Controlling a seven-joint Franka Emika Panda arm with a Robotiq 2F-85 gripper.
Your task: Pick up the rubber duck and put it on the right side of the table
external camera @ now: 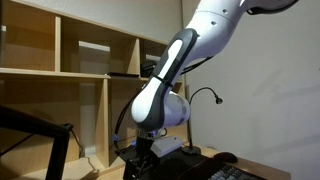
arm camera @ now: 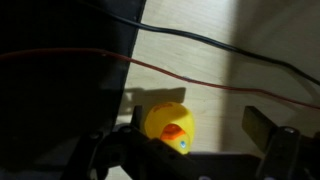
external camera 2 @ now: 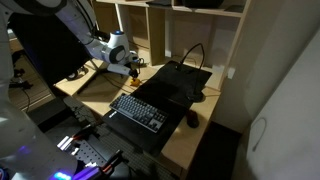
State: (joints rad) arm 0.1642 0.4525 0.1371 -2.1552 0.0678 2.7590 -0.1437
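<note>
The rubber duck is between the robot's open fingers and away from the red cable, so the gripper should go on down until the fingers are on either side of the duck, and then close.
In the wrist view the rubber duck is a small yellow toy with an orange beak, lying on the light wood table. My gripper is open around it. The duck is close to the left finger, with a wide gap to the right finger. In both exterior views the gripper is low over the far end of the table, beside the black mat. The duck is hidden in the first exterior view.
A dark keyboard lies on the mat, and a mouse just beside it. A black gooseneck lamp stands near the shelf unit. A red and a black cable cross the table just beyond the duck.
</note>
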